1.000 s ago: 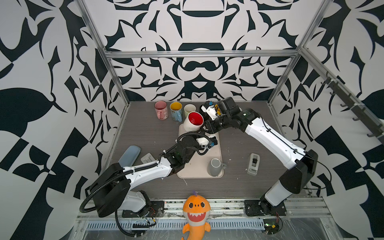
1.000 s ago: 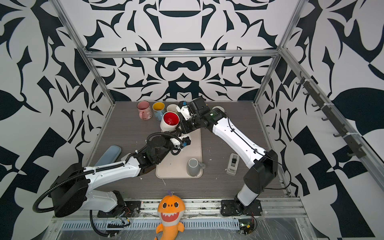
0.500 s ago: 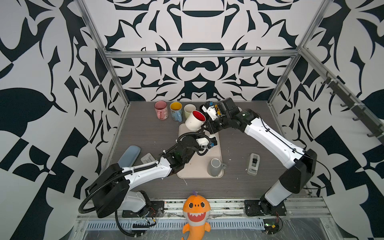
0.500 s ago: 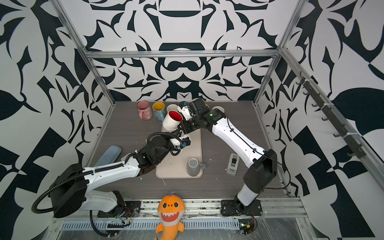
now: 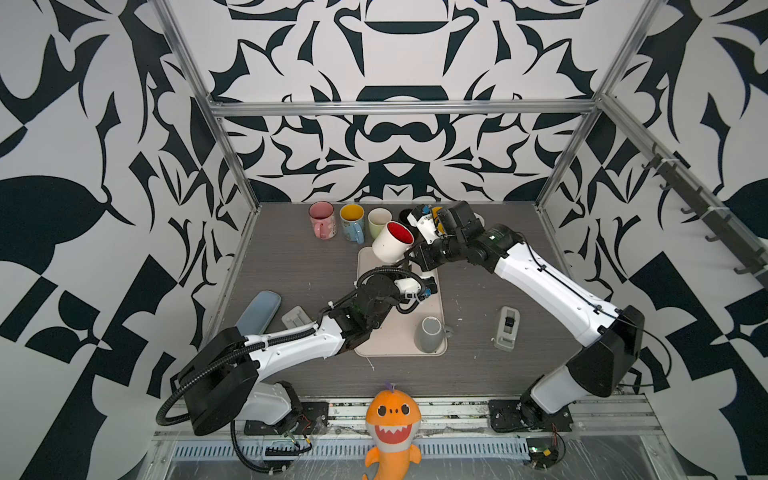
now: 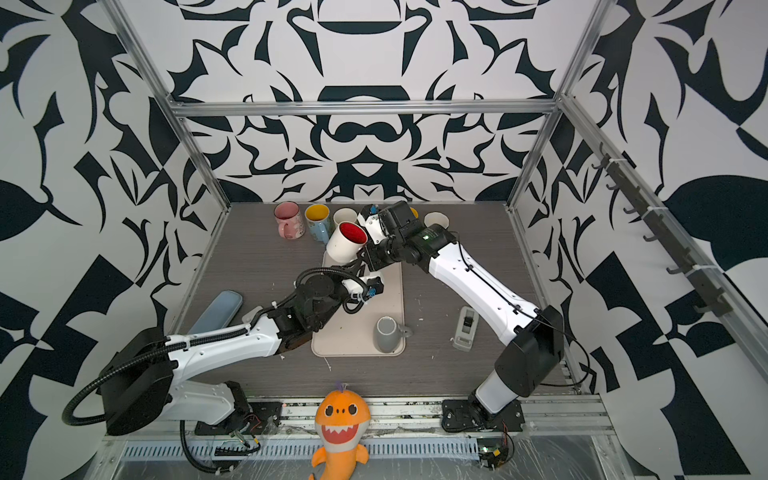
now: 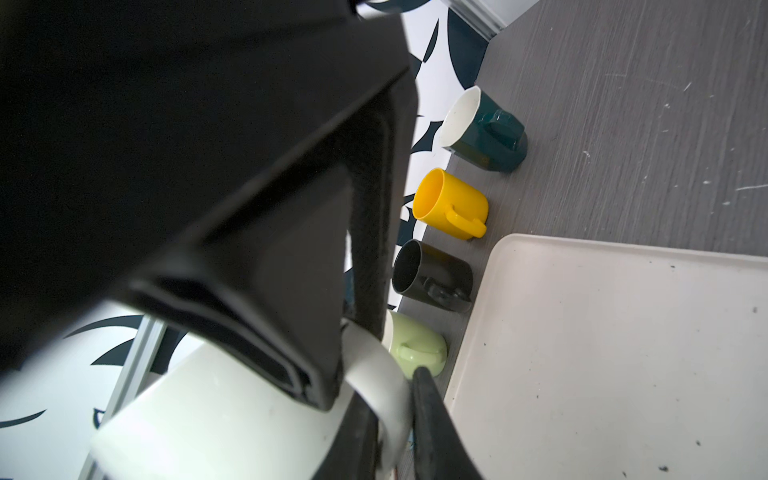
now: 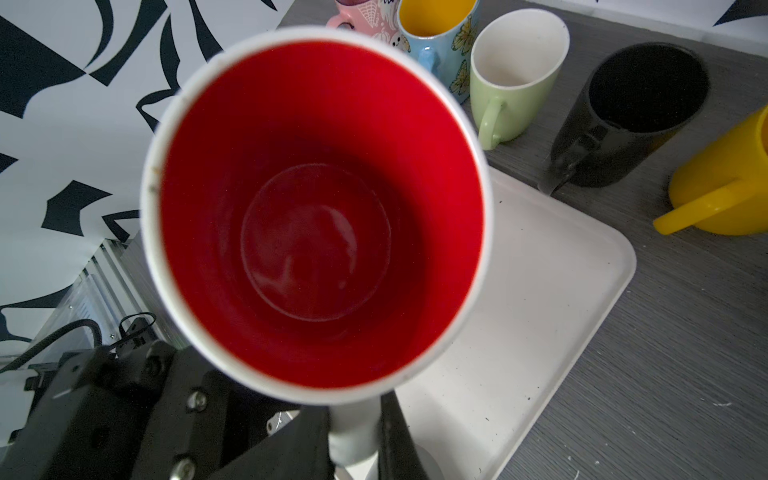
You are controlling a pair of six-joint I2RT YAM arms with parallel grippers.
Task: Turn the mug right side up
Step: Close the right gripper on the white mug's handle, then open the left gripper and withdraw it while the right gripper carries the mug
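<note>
Next, I move my left gripper away first, because both grippers crowd the tilted white mug's handle. Then my right gripper should level the mug and put it down beside the tray.
A white mug with a red inside hangs tilted above the far end of the cream tray. Its mouth faces up and to the right in both top views. In the right wrist view I look straight into the mug, and my right gripper is shut on its white handle. In the left wrist view the mug's white wall fills the lower corner. My left gripper has a finger close along each side of the same handle. The right gripper's black body hides much of that view.
A grey mug stands on the tray's near right corner. Several mugs line the back wall: pink, blue, light green, black, yellow, dark green. A tape dispenser lies right, a blue-grey pad left.
The mug has tipped: its red mouth, which faced up at the camera, now points more to the right. Both arms have barely shifted.
</note>
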